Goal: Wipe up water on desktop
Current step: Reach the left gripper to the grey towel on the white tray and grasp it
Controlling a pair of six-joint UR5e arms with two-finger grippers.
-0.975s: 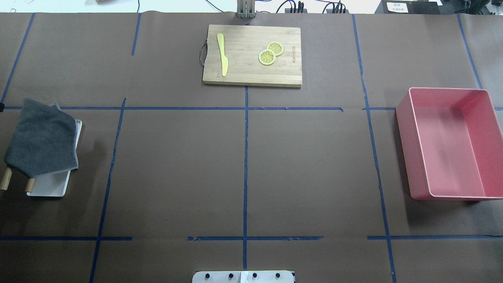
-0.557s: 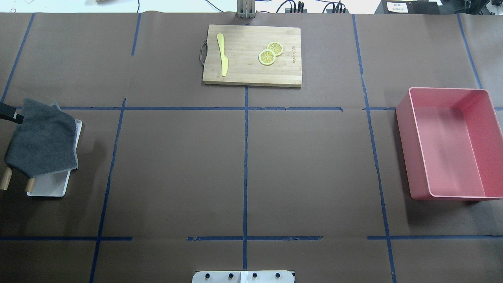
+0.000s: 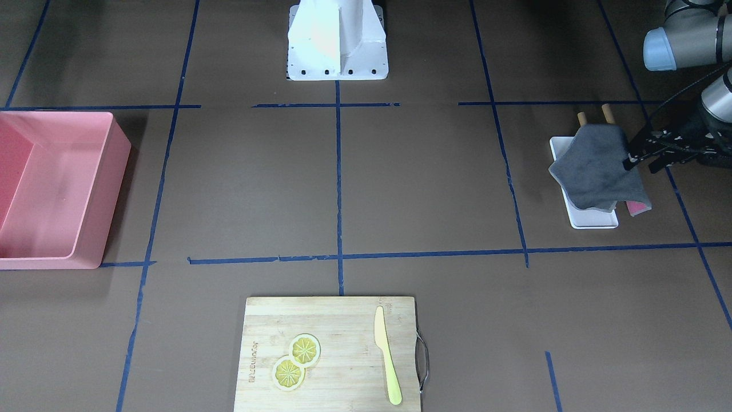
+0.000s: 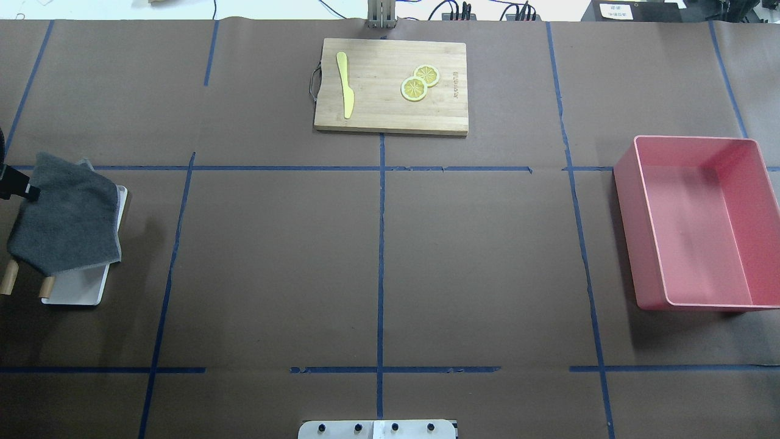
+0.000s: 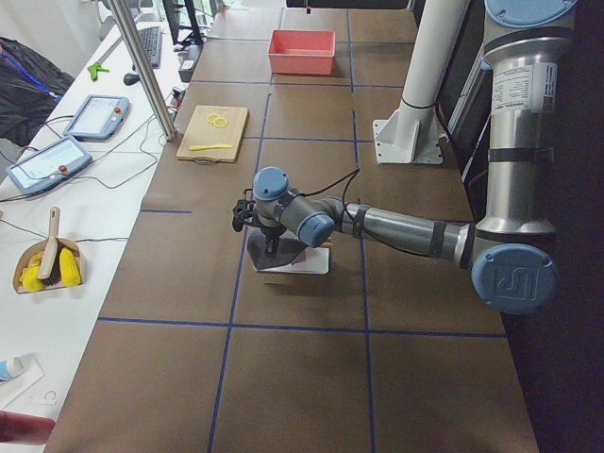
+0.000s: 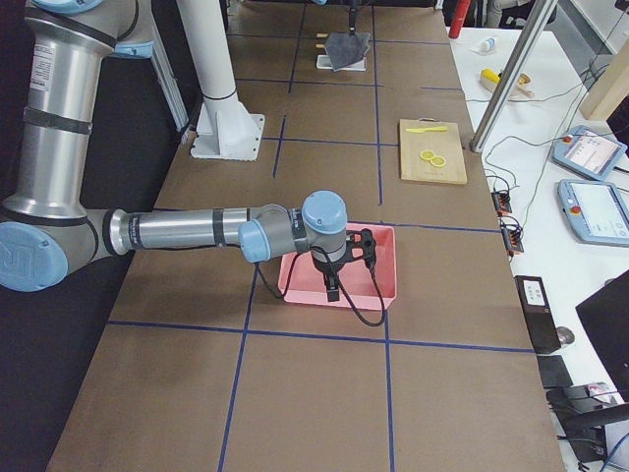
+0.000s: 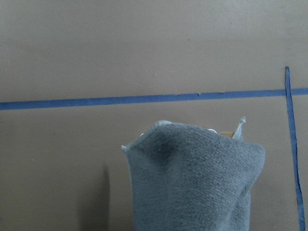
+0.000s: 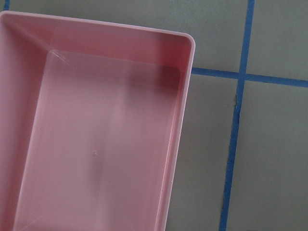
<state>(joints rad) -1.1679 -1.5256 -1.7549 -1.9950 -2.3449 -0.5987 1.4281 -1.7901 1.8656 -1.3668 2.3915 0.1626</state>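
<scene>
Wooden handles [image 3: 608,114] stick out from under the loosely draped grey cloth [image 3: 598,166], so when the robot lifts, the cloth will come free and leave the handles in place.
The brown desktop [image 4: 274,256] with its blue tape grid shows no water that I can make out. A dark grey cloth [image 4: 67,213] lies draped over a white tray [image 4: 76,286] at the left; it also shows in the front view [image 3: 597,169] and fills the bottom of the left wrist view [image 7: 192,178]. My left gripper [image 3: 639,166] is at the cloth's outer edge, its two fingers apart, with one fingertip [image 4: 27,190] at the cloth. My right gripper [image 6: 334,285] hangs over the pink bin [image 6: 339,265]; I cannot tell whether it is open or shut.
The pink bin [image 4: 694,222] stands at the right, empty inside [image 8: 96,144]. A bamboo cutting board [image 4: 390,85] with a yellow knife [image 4: 345,85] and two lemon slices [image 4: 419,83] lies at the far middle. Two wooden handles [image 4: 9,283] stick out from under the cloth, and a pink patch on its underside shows at one corner.
My left gripper has come in from the overhead view's left edge and now sits at the cloth's far-left corner. The cloth has not moved.
</scene>
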